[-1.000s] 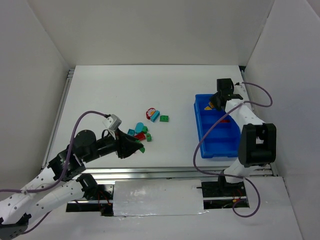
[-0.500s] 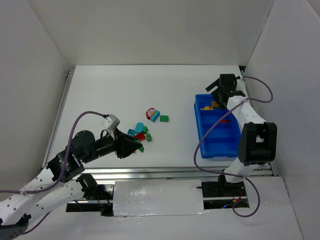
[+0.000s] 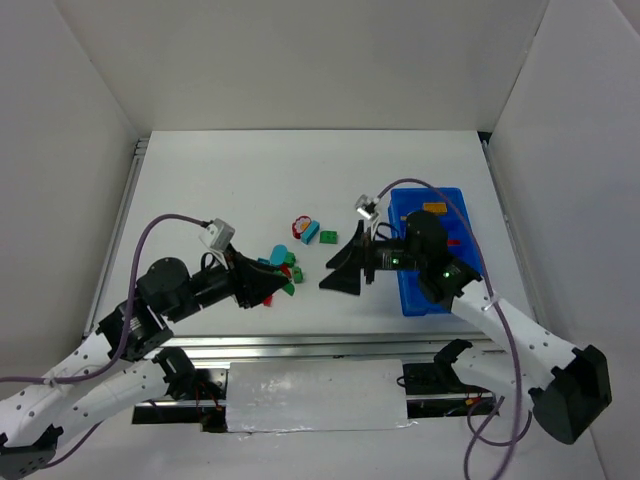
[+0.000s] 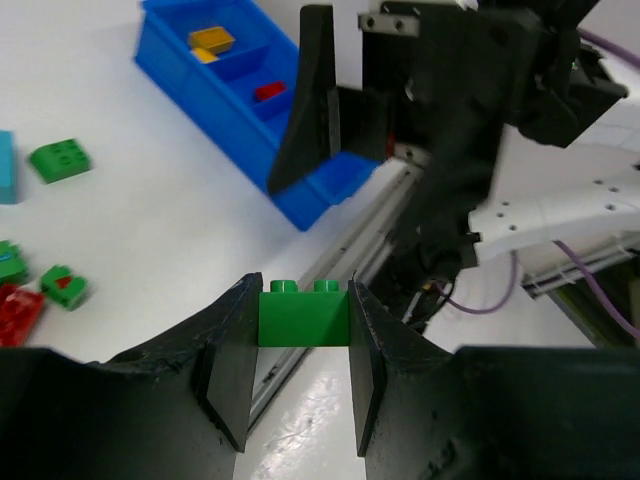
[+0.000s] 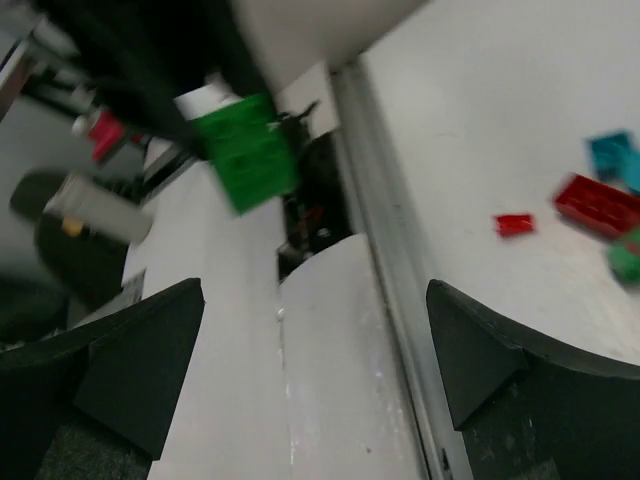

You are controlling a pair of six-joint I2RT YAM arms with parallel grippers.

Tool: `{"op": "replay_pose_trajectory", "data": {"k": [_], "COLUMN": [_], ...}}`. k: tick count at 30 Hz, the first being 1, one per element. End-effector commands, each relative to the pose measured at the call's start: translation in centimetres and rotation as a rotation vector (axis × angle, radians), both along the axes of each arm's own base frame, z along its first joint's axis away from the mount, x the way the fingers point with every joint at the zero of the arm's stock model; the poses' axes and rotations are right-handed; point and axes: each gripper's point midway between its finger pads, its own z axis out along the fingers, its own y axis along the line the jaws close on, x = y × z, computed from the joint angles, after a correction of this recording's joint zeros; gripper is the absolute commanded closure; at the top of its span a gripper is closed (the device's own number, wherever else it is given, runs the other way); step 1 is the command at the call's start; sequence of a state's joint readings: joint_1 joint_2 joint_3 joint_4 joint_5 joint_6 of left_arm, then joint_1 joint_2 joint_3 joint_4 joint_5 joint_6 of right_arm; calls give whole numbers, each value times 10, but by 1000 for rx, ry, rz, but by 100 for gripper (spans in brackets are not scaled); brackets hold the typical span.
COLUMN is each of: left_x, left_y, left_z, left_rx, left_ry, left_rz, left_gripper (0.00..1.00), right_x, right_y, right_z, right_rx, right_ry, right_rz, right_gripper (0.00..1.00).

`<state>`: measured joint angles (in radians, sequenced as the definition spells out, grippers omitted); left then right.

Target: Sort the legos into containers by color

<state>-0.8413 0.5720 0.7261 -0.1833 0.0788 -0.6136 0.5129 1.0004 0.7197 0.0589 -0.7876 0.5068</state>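
The robot's left gripper has the green lego (image 4: 304, 318) far away from the blue tray, so the right gripper should take the lego (image 5: 252, 160) and put it in an empty compartment of the tray.
My left gripper (image 3: 278, 288) (image 4: 304, 335) hovers near the table's front edge, shut on a green four-stud lego (image 4: 304, 312) (image 3: 288, 290). That lego also shows, blurred, in the right wrist view (image 5: 245, 150). My right gripper (image 3: 340, 268) (image 5: 315, 350) is open wide with nothing between its fingers. It points left at the held lego, a short gap away. Loose legos lie mid-table: red (image 3: 283, 270), cyan (image 3: 311, 232), green (image 3: 328, 237). The blue tray (image 3: 396, 215) (image 4: 300, 215) of containers holds yellow pieces (image 3: 434, 208) (image 4: 212, 40) and a red one (image 4: 268, 92).
The right arm stretches from the front right across the tray's near half and hides part of it. A metal rail (image 3: 300, 342) and a white taped plate (image 3: 315, 395) run along the table's front edge. White walls close in the left, right and back.
The right arm has swung from above the tray's far end to mid-table, now facing the left gripper, and its jaws have opened wide. The left gripper has edged forward with the green lego.
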Motion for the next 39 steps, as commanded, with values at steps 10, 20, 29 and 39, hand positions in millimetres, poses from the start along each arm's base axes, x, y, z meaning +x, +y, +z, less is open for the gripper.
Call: {"op": "replay_pose_trajectory", "data": {"k": [10,20,29,39], "left_x": [-48,-45,-36,-16], "left_y": [-37,-41,-42,-16], "left_z": [72,66,56,65], "left_rx": [-292,-301,-274,-226], "left_ry": [-128,-115,-94,-112], "left_rz": [-351,-357,-313,-118], "left_gripper": [100,100,100,41], "right_x": [-102,-105,-104,-87], "right_y": [34,51,65,68], "right_z": [73,92,93,56], "right_rx": [293,337,343,247], "right_ry": [-293,-298,-283,-236], "right_rz": [435,423,425,332], "right_gripper": [4,20,88,100]}}
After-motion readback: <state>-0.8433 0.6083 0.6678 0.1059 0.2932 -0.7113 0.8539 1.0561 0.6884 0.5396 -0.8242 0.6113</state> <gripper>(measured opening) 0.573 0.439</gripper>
